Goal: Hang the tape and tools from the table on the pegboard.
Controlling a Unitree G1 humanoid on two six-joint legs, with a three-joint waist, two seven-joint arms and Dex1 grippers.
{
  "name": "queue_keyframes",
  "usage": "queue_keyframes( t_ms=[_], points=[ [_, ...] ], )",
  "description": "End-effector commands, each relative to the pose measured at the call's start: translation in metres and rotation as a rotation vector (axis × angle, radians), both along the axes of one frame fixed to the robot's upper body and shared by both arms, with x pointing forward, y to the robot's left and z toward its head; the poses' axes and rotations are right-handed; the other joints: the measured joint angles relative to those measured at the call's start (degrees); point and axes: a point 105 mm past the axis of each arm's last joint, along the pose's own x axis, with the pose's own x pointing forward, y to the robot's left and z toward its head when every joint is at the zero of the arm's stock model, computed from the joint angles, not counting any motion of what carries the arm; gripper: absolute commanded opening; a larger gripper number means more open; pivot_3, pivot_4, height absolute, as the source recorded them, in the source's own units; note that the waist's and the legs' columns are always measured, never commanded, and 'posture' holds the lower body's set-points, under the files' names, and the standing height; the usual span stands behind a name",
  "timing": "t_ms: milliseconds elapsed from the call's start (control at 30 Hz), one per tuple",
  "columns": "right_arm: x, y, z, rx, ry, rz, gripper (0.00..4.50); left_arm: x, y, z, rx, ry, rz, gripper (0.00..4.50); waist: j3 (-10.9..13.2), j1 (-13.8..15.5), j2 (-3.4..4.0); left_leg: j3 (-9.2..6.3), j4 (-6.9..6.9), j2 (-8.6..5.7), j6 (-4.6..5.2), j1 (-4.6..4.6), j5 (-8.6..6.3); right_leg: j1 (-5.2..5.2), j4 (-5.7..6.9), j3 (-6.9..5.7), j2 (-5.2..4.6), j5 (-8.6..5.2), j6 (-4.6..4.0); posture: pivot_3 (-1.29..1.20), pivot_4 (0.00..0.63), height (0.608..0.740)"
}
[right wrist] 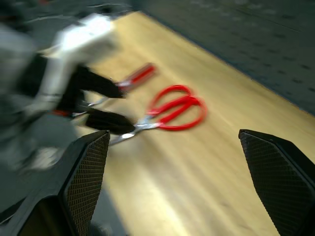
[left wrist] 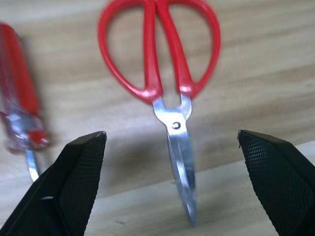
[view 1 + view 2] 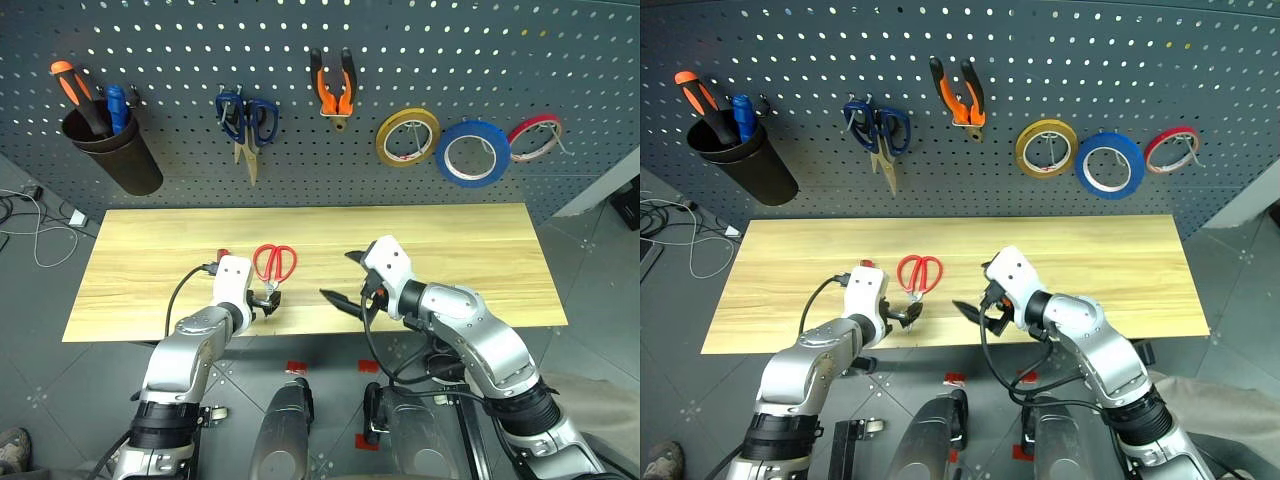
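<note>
The red-handled scissors [image 3: 273, 263] will hang in front of the blue-handled scissors when the robot brings the red-handled scissors' loops to the hooks, because hook ends [image 3: 222, 88] stick out past the blue-handled scissors.
Red-handled scissors [image 3: 275, 263] lie on the light wooden table [image 3: 450, 250], blades pointing to the front edge. My left gripper [image 3: 266, 301] hovers open just over the blade tips; in the left wrist view its fingers [image 2: 74, 187] stand on either side of the blades [image 2: 182, 167]. A slim red-handled screwdriver [image 2: 19, 103] lies beside the scissors, partly hidden behind my left hand. My right gripper [image 3: 338, 276] is open and empty, right of the scissors [image 1: 177, 105]. On the pegboard [image 3: 400, 60] hang the orange-and-black pliers [image 3: 333, 85] and the blue tape [image 3: 472, 152].
A black cup [image 3: 112, 150] on the pegboard holds an orange-handled and a blue-handled screwdriver. Blue-handled scissors [image 3: 245, 118], a yellow tape ring [image 3: 407, 137] and a thin red tape ring [image 3: 535, 137] hang there too. Cables [image 3: 30, 215] lie on the floor at the left.
</note>
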Motion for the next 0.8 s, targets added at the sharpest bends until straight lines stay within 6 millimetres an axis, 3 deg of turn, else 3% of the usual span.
queue_keyframes(
  t_ms=[33,133,500,667,800],
  points=[
    [-0.016,0.008,0.013,0.006,-0.032,0.117,4.47,0.001,-0.011,-0.015,0.004,0.063,-0.036,4.50,0.00,0.04,-0.01,0.01,0.01,-0.01,0.00,-0.01,0.00,0.00,-0.02,0.00,-0.01,0.00,0.00,0.02,0.322,0.740],
    [-0.017,0.008,0.014,-0.010,-0.030,0.133,4.50,0.009,-0.011,-0.020,-0.005,0.079,-0.005,3.93,-0.01,0.12,-0.03,0.01,0.04,-0.06,0.00,-0.01,0.00,0.03,-0.01,0.00,-0.05,0.01,0.00,0.01,0.320,0.740],
    [-0.028,-0.013,0.012,-0.103,0.003,0.210,4.50,0.011,-0.014,-0.036,-0.021,0.184,-0.018,0.49,-0.05,0.07,-0.02,-0.02,0.07,-0.09,-0.05,0.07,0.03,0.14,0.01,-0.04,-0.09,0.01,0.01,-0.02,0.308,0.740],
    [-0.025,-0.022,0.013,-0.110,0.017,0.194,4.50,0.017,-0.008,-0.027,-0.021,0.140,-0.018,0.34,-0.10,0.08,0.01,-0.02,0.10,-0.09,-0.14,0.09,0.08,0.15,0.02,-0.04,-0.09,0.02,0.01,-0.03,0.291,0.740],
    [-0.019,-0.030,0.021,-0.115,-0.062,0.111,4.50,0.018,-0.007,0.007,0.000,-0.092,-0.055,0.34,-0.11,0.00,-0.01,0.01,0.12,-0.09,-0.18,0.07,0.10,0.14,0.00,0.00,-0.10,0.04,0.01,-0.04,0.284,0.740]
  ],
)
